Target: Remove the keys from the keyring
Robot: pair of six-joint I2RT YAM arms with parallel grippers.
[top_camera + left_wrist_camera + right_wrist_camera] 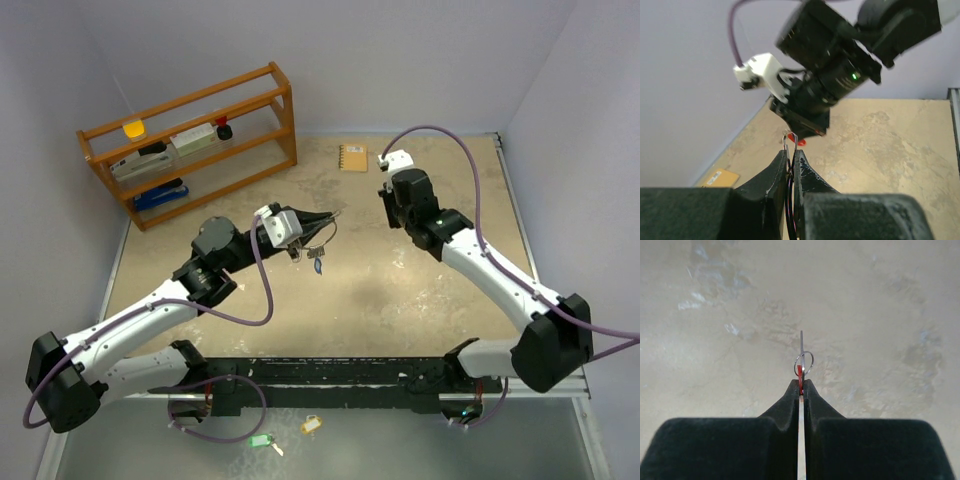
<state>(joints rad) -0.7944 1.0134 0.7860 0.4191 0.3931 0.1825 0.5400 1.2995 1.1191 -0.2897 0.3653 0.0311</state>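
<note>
The red-tagged key is hanging clear of the keyring over open table. My right gripper keeps moving the key down until it is close to the surface, and then lets go.
My left gripper is shut on the keyring and holds it above the table; its thin silver wire loop sticks out past the tips. A blue-tagged key and some silver keys hang below the gripper. My right gripper is shut on the red tag of the red-tagged key, whose small ring and metal blade stick out beyond the tips. It hangs over bare table, apart from the left gripper. In the left wrist view the right gripper is just beyond the keyring, with the red tag under it.
A wooden shelf with small items stands at the back left. An orange notebook lies at the back, also in the left wrist view. A green tag and a yellow tag lie on the lower surface by the arm bases.
</note>
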